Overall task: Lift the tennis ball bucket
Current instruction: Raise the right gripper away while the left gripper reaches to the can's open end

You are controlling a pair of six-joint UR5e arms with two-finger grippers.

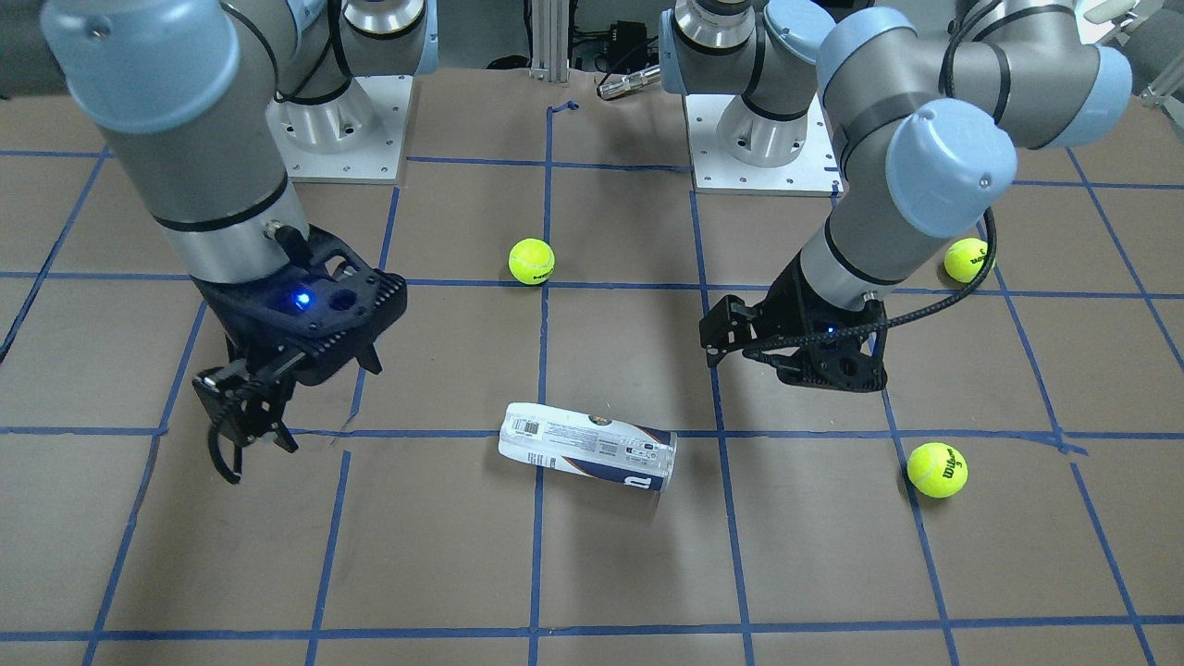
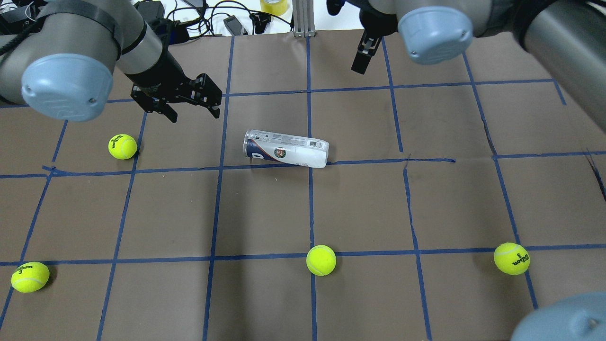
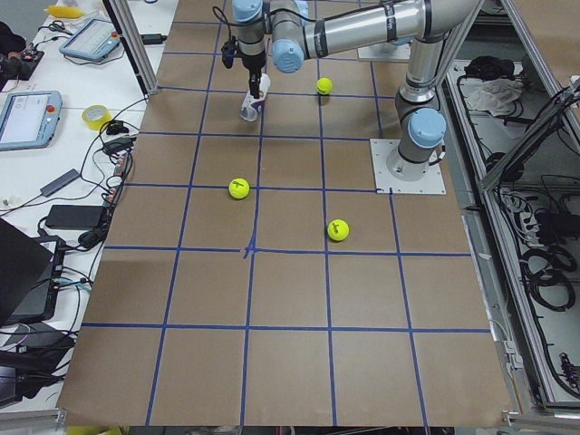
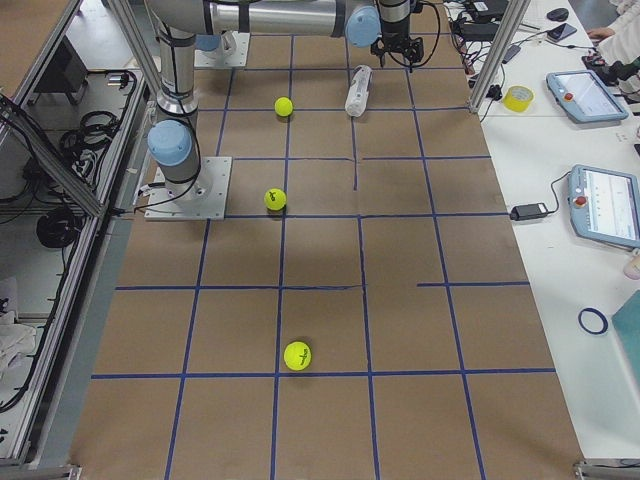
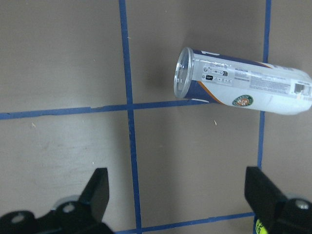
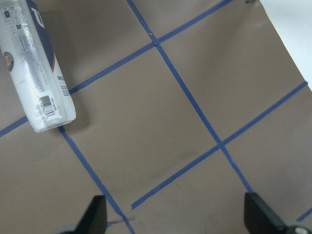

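Observation:
The tennis ball bucket's opening faces my open left fingers across clear paper; they should continue until they straddle the bucket's rim, then close.
The tennis ball bucket, a clear tube with a white and navy label, lies on its side on the brown paper, empty and with its open mouth toward my left arm. It also shows in the front view, the left wrist view and the right wrist view. My left gripper is open and empty, hovering beside the open end and apart from it. My right gripper is open and empty, hovering off the tube's closed end.
Several yellow-green tennis balls lie loose: one near my left gripper, one at the near left, one at the near middle, one at the near right. Blue tape lines grid the paper. Cables and gear lie past the far edge.

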